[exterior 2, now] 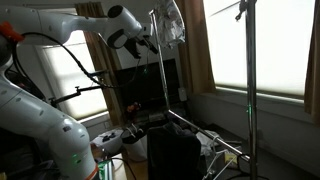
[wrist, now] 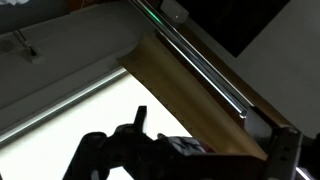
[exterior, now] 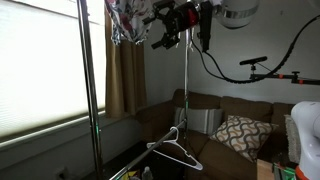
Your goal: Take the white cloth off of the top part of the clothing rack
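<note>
My gripper is slanting down by the white cloth's lower edge [exterior: 131, 38]. Next, I tip its fingers up toward the bunched folds [exterior: 128, 17] before I grip the cloth.
The white cloth [exterior: 125, 20] with a red and dark floral print hangs bunched over the top of the clothing rack [exterior: 187, 95]. It shows in both exterior views, the cloth [exterior 2: 172, 20] on the silvery rack pole [exterior 2: 163, 95]. My gripper [exterior: 158, 33] is up at the top bar, right against the cloth's lower edge [exterior 2: 150, 40]. In the wrist view the gripper [wrist: 200, 145] is a dark backlit shape with a patch of printed cloth [wrist: 193, 143] at its jaws. The jaws are fully open.
A brown curtain [exterior: 125, 80] and a bright blinded window [exterior: 40, 70] are behind the rack. White plastic hangers [exterior: 175, 150] hang from the rack's lower crossbar. A sofa with a patterned cushion [exterior: 240, 135] stands nearby. A second stand pole [exterior 2: 250, 90] is close by.
</note>
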